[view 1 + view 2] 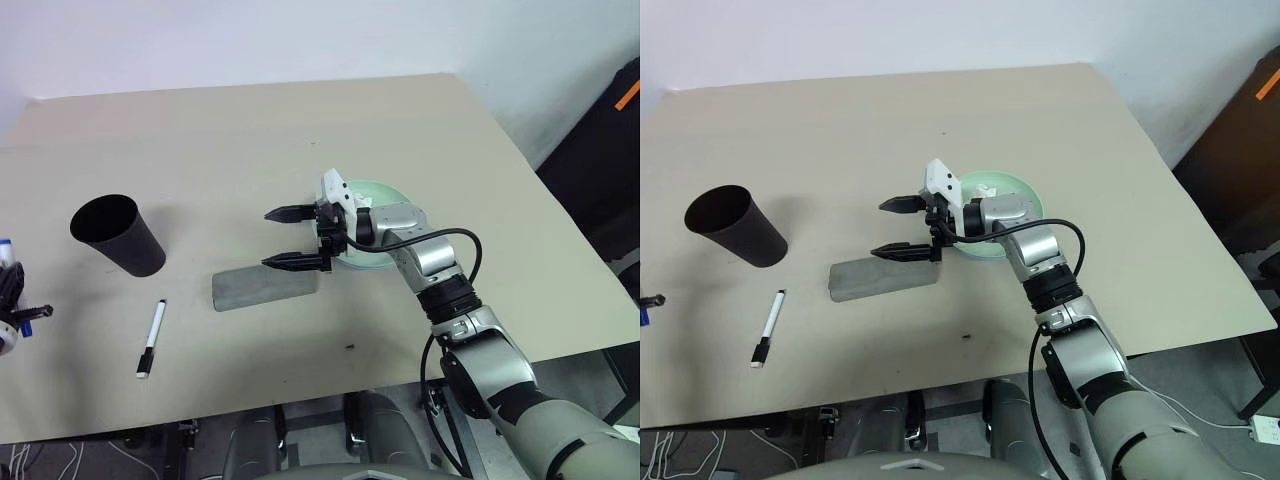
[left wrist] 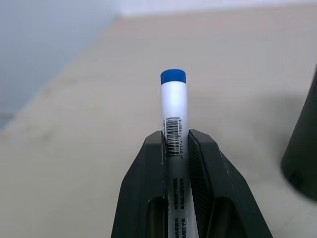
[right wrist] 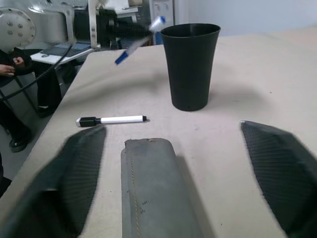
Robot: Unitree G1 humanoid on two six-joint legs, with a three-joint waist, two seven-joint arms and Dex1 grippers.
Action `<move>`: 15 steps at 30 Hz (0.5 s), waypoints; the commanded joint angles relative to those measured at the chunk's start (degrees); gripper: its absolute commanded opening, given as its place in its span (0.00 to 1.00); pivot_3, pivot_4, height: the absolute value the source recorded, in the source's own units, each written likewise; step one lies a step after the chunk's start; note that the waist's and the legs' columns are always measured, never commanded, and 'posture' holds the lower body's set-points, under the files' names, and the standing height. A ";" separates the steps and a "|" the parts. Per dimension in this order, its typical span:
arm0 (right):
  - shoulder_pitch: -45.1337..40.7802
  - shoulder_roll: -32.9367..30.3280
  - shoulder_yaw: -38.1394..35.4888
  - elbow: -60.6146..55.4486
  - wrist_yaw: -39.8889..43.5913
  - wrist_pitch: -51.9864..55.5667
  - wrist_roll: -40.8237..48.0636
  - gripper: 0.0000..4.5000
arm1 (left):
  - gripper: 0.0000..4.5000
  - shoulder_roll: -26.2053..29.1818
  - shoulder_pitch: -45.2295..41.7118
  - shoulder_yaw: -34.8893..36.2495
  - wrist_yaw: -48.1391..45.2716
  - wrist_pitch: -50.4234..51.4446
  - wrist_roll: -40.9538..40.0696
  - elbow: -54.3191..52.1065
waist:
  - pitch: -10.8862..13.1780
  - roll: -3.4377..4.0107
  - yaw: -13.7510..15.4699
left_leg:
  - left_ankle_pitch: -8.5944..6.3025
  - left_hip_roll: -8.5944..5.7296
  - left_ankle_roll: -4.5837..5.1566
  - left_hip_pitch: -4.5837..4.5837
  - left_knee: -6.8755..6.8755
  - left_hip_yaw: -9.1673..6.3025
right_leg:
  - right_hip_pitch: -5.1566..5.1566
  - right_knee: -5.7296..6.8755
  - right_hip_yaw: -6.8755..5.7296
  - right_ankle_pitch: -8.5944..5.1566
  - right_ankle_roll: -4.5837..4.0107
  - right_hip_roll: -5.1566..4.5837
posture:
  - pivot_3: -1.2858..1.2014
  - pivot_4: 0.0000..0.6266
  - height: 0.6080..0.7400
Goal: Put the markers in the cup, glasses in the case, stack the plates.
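Next, I swing my left gripper over to the right, tip the blue-capped marker (image 3: 140, 40) upright and lower it into the cup's opening (image 1: 105, 218), because the marker slants off to the side of the black cup.
My left gripper (image 2: 176, 136) is shut on the blue-capped marker (image 2: 173, 99), held off the table's left edge beside the black cup (image 1: 118, 235). The black-capped marker (image 1: 151, 338) lies flat on the table in front of the cup. The grey case (image 1: 264, 288) lies closed at mid-table. My right gripper (image 1: 267, 238) hovers open just over the case's far right end, with nothing between its fingers. Behind it sits a mint green plate (image 1: 385, 200), partly covered by the hand. The glasses are hidden.
The tan table (image 1: 300, 130) has open room at the back and on the right. Beyond its left edge, the right wrist view shows a person (image 3: 10, 64) and equipment (image 3: 74, 25).
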 commanded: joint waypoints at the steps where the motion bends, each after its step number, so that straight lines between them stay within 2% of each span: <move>1: -0.64 -0.44 -2.14 -1.52 -0.51 -0.52 1.56 0.99 | 0.06 -0.40 -2.04 2.27 -0.31 -5.95 -0.18 -0.28 | 0.00 0.00 0.02 | 0.00 -0.01 0.00 0.00 0.02 0.01 | 0.00 0.00 0.00 0.02 0.02 0.01 | 0.52 0.24 0.96; 8: -1.27 -0.90 -3.41 -1.87 -1.16 0.68 3.00 0.99 | 0.06 2.55 -5.78 3.52 -1.40 -11.14 -0.45 1.99 | 0.00 -0.01 0.03 | 0.00 0.01 0.00 0.04 0.06 0.11 | 0.02 0.04 -0.02 0.07 0.12 0.15 | 0.52 0.24 0.96; 15: -1.01 -0.90 -4.35 -2.31 -3.58 0.76 3.49 0.99 | 0.06 5.04 -17.90 1.43 -7.66 -20.44 -4.89 5.36 | -0.01 -0.02 0.21 | 0.04 0.01 -0.04 0.03 0.13 0.19 | 0.09 0.03 -0.09 0.09 0.14 0.13 | 0.52 0.24 0.96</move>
